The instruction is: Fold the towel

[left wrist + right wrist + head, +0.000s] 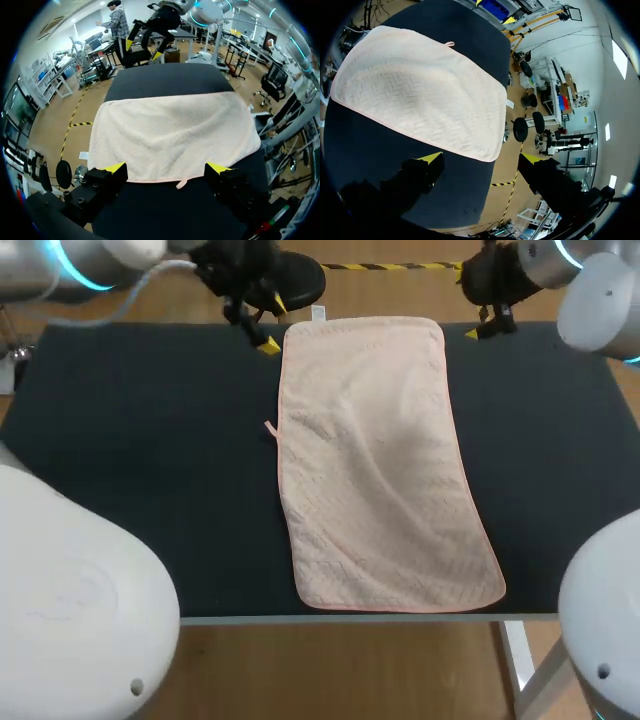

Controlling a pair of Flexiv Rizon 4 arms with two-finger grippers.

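Note:
The pale pink towel [385, 475] has soft slack wrinkles [374, 458] across its middle, so it will come up in one piece and hang limply when I raise it by the middles of its two long sides.
A pale pink towel [380, 460] lies spread flat on the dark table [150, 460], running from the far edge to the near edge. A small loop [270, 428] sticks out of its left long side. My left gripper [272, 325] hangs open just off the towel's far left corner. In the left wrist view the towel [172, 135] lies ahead of the open left gripper [166, 169], with nothing held. My right gripper [478, 325] stands open off the far right corner. In the right wrist view the towel [415, 95] lies ahead of the empty right gripper [480, 159].
Bare dark tabletop [560, 460] flanks the towel on both sides. The towel's near end reaches the table's front edge [400, 616]. My arms' white housings fill the lower corners of the head view.

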